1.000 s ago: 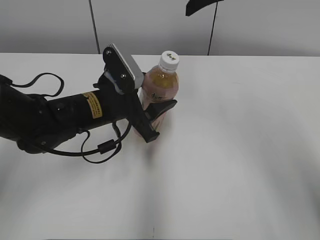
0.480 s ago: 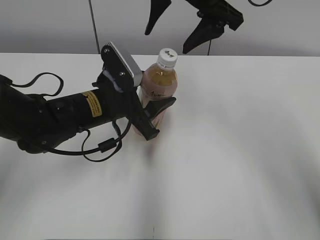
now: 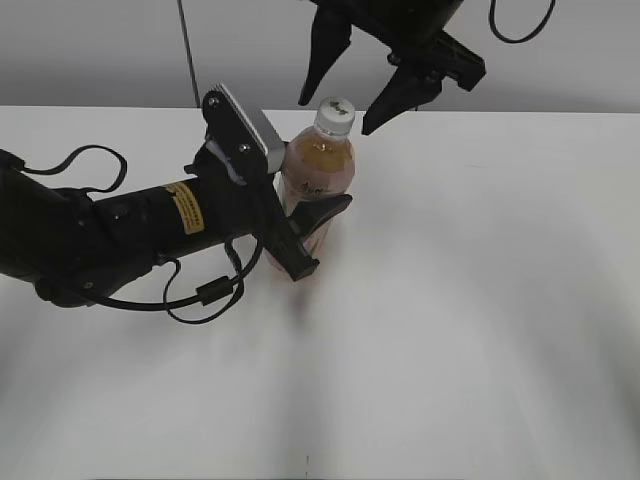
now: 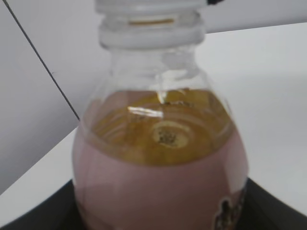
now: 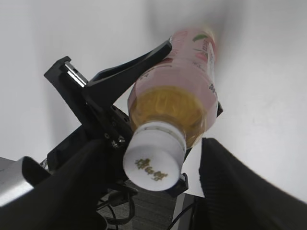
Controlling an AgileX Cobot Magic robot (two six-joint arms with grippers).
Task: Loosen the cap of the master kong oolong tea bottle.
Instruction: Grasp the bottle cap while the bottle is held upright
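Note:
I expect the white cap [image 3: 335, 117] to twist loose and come off in one piece when I turn it, because my left gripper is closed on the bottle's body [image 3: 310, 208].
The master kong oolong tea bottle [image 3: 318, 170] is held tilted over the white table [image 3: 480, 300], amber tea above a pink label. Its white cap [image 3: 336, 115] is on. My left gripper [image 3: 312, 235] is shut on the bottle's lower body, one finger on each side. In the left wrist view the bottle [image 4: 160, 158] fills the frame, with the cap's lower edge [image 4: 146, 5] at the top. My right gripper [image 3: 338, 108] is open, its fingers astride the cap from above without touching it. The right wrist view shows the cap [image 5: 154, 160] between my dark fingers [image 5: 240, 191], and the bottle [image 5: 177, 96] below.
The left arm [image 3: 120, 235] with its looping cables lies across the table's left side. A grey wall with dark vertical seams [image 3: 186, 50] runs behind the table's far edge.
My right gripper has come down from the top of the exterior view, open, to straddle the cap. The left gripper and the bottle have stayed in place.

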